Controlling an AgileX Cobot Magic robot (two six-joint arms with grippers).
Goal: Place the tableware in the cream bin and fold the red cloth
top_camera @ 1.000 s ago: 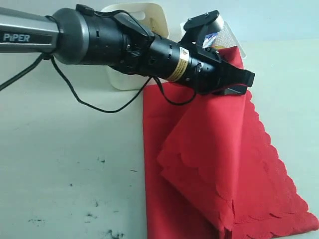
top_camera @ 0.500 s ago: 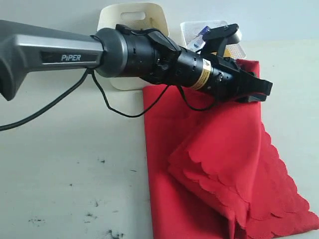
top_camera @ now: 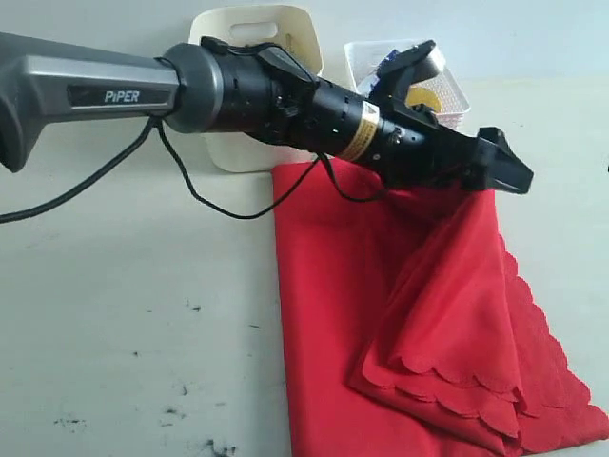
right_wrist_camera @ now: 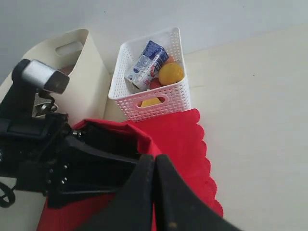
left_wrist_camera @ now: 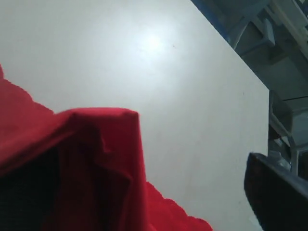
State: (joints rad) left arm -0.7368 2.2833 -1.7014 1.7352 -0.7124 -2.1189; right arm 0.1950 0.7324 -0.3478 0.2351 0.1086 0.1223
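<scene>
The cloth's scalloped edge is lying in loose, overlapping folds (top_camera: pixel 445 392), so I expect the red cloth's flap (top_camera: pixel 464 303) to open out smooth and flat when I spread it.
The red cloth (top_camera: pixel 333 314) lies on the table with one flap pulled up and over toward the right. That flap hangs from my left gripper (top_camera: pixel 509 164), which has reached across and hovers over the cloth's far right part. Its jaws stand apart: in the left wrist view the cloth (left_wrist_camera: pixel 96 163) drapes over one side, and the other finger (left_wrist_camera: pixel 276 192) is bare. My right gripper (right_wrist_camera: pixel 154 161) is shut, out to the right of the cloth (right_wrist_camera: pixel 178 132), with nothing seen in it. The cream bin (top_camera: pixel 249 29) stands behind the left arm. No tableware shows.
A white lattice basket (right_wrist_camera: pixel 159 98) holding a milk carton (right_wrist_camera: pixel 144 65) and a lemon (right_wrist_camera: pixel 171 73) stands at the cloth's far edge, next to the cream bin (right_wrist_camera: pixel 91 91). The left arm's cable (top_camera: pixel 200 200) hangs over the table. Dark smudges (top_camera: pixel 190 390) mark the near left.
My left gripper has moved right and slightly down, dragging the lifted flap farther over to the right. Its jaws, closed before, now stand apart.
</scene>
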